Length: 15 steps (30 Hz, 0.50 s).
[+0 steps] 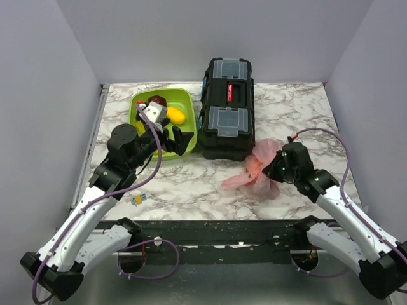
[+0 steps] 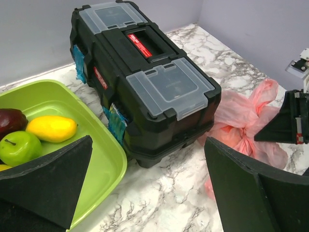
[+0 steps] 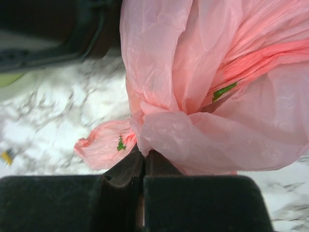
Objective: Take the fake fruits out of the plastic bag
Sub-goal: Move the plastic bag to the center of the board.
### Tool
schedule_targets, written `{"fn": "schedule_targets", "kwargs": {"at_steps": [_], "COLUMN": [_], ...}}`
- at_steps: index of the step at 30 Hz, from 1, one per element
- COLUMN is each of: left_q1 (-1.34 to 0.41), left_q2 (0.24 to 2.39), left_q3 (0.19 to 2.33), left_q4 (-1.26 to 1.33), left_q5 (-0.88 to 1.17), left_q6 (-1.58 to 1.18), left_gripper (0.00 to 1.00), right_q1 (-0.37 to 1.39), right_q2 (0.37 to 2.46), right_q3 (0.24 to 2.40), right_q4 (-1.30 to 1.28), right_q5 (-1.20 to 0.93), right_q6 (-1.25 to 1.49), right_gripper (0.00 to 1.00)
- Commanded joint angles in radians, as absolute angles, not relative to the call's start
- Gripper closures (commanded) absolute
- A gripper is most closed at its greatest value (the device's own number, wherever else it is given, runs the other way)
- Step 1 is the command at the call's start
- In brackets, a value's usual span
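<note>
My right gripper should drag the pink plastic bag (image 1: 257, 173) to the front middle (image 1: 213, 189) so my left gripper can grip it, because the bag lies crumpled far from my left gripper.
The pink plastic bag (image 1: 259, 169) lies crumpled on the marble table just right of the toolbox's near end. It also shows in the left wrist view (image 2: 244, 115) and fills the right wrist view (image 3: 207, 92). My right gripper (image 1: 277, 169) (image 3: 144, 153) is shut on a gathered fold of the bag, at its right side. The fake fruits are in the lime-green tray. My left gripper (image 1: 176, 141) (image 2: 148, 145) hangs open between the tray and the toolbox, holding nothing.
A black toolbox (image 1: 226, 108) (image 2: 145, 72) stands at the back centre. Left of it a lime-green tray (image 1: 136, 105) (image 2: 99, 150) holds a green apple (image 2: 18, 147), a dark maroon apple (image 2: 10, 121) and a yellow oval fruit (image 2: 52, 128). A small yellow-blue item (image 1: 137, 199) lies near the front edge.
</note>
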<state>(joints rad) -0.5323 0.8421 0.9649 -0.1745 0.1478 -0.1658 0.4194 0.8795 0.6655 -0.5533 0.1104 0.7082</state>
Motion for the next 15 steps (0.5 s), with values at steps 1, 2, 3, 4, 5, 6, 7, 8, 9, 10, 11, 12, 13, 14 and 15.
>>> {"fn": "schedule_targets", "kwargs": {"at_steps": [1,2,3,4,5,6,7,8,9,10,11,12,13,14,15], "left_q1": [-0.537,-0.538,-0.538,-0.538,-0.538,-0.538,-0.538,-0.539,-0.538,-0.538,-0.538,-0.538,-0.538,-0.538,-0.538], "left_q2": [0.860,0.862,0.862,0.863,0.867,0.870,0.874,0.876,0.879,0.879,0.880,0.883,0.886,0.890,0.894], "left_q3": [0.973,0.975,0.973,0.971,0.970,0.969,0.970,0.972,0.974,0.972,0.970,0.968,0.969,0.973,0.979], "left_q4": [-0.181,-0.180,-0.177,-0.173,-0.168,-0.164,-0.164,-0.161,-0.158,-0.152,-0.146,-0.143,-0.144,-0.149,-0.157], "left_q5": [0.204,0.213,0.225,0.235,0.245,0.261,0.275,0.294,0.310,0.326,0.339,0.346,0.347,0.347,0.346], "left_q6": [-0.182,-0.185,-0.189,-0.192,-0.193,-0.192,-0.194,-0.196,-0.201,-0.203,-0.206,-0.206,-0.209,-0.209,-0.207], "left_gripper": [0.01,0.01,0.01,0.01,0.01,0.01,0.01,0.01,0.01,0.01,0.01,0.01,0.01,0.01,0.01], "right_q1": [0.495,0.510,0.526,0.535,0.544,0.556,0.576,0.604,0.634,0.683,0.736,0.811,0.874,0.943,0.990], "right_q2": [0.839,0.840,0.848,0.860,0.873,0.881,0.890,0.895,0.906,0.920,0.944,0.969,1.011,1.064,1.117], "right_q3": [0.681,0.692,0.703,0.715,0.724,0.729,0.729,0.727,0.725,0.731,0.741,0.754,0.780,0.806,0.840], "right_q4": [-0.654,-0.679,-0.702,-0.718,-0.731,-0.735,-0.723,-0.696,-0.664,-0.621,-0.582,-0.537,-0.505,-0.466,-0.424], "right_q5": [-0.033,-0.044,-0.052,-0.086,-0.113,-0.140,-0.171,-0.207,-0.238,-0.264,-0.272,-0.257,-0.224,-0.204,-0.189], "right_q6": [0.779,0.780,0.769,0.743,0.723,0.706,0.697,0.687,0.687,0.685,0.686,0.691,0.691,0.686,0.672], "right_gripper": [0.99,0.99,0.99,0.99,0.99,0.99,0.99,0.99,0.99,0.99,0.99,0.99,0.99,0.99,0.99]}}
